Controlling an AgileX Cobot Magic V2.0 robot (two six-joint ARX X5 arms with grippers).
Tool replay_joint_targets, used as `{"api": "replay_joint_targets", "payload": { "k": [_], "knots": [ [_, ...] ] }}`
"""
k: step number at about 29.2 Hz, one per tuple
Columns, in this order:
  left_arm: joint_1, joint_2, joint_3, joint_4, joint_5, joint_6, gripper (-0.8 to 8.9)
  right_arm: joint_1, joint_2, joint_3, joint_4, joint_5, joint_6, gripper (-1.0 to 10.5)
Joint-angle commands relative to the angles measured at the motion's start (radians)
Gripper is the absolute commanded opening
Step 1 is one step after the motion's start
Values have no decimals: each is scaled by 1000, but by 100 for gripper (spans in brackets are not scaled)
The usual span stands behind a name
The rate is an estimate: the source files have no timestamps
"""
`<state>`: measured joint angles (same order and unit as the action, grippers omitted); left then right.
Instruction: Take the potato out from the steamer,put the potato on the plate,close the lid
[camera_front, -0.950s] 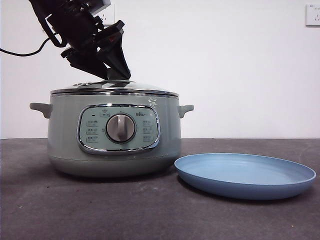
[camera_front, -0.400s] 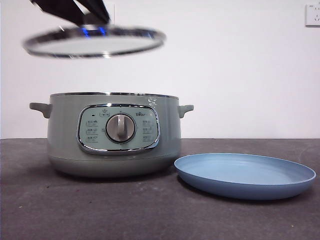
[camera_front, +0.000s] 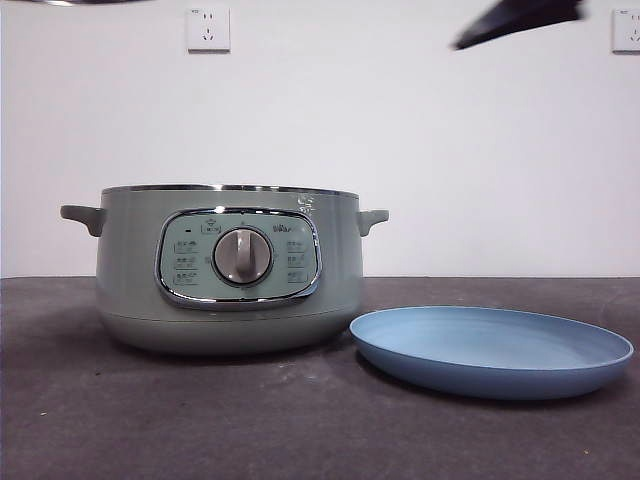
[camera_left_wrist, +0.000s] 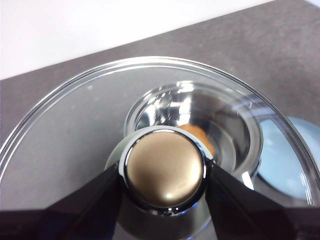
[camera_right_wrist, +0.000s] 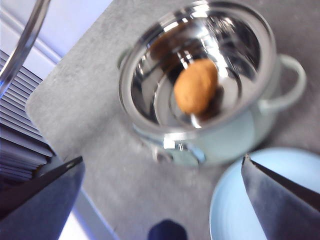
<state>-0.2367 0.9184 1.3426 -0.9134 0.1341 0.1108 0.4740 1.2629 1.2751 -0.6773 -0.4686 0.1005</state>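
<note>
The orange-brown potato will settle and stay in place when I put it down on the light-blue plate, because the plate is shallow with a raised rim.
The sage-green steamer stands open at the left of the table. The orange-brown potato lies in its shiny bowl and is hidden in the front view. My left gripper is shut on the knob of the glass lid and holds the lid high above the steamer. Only a sliver of the lid shows at the front view's top edge. My right gripper is open and empty, high above the steamer and the plate. It shows as a dark tip at the top right. The light-blue plate lies right of the steamer.
The dark grey table runs back to a white wall with two sockets. The lid's chrome rim shows at the edge of the right wrist view, beside slatted blinds.
The left gripper has lifted the lid off the steamer and up almost out of the front view. A dark gripper tip has come in at the top right.
</note>
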Motion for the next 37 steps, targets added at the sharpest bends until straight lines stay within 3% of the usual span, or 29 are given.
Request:
{"api": "replay_joint_targets", "payload": {
  "k": [1,15,22,35,37],
  "knots": [
    [5,-62,19,-15,-32,-18,-8,58,125,95,18,50,14,658],
    [7,-211,19,-167,-56,-62,-8,245,671,555,28,324,-17,657],
    [7,-211,19,-188,-56,-61,-8,257,781,573,95,400,-13,657],
    [7,-211,19,-188,-55,-54,-8,262,916,573,119,449,-1,656],
    [7,-211,19,-187,-55,-54,-8,262,926,573,115,450,0,600]
  ]
}}
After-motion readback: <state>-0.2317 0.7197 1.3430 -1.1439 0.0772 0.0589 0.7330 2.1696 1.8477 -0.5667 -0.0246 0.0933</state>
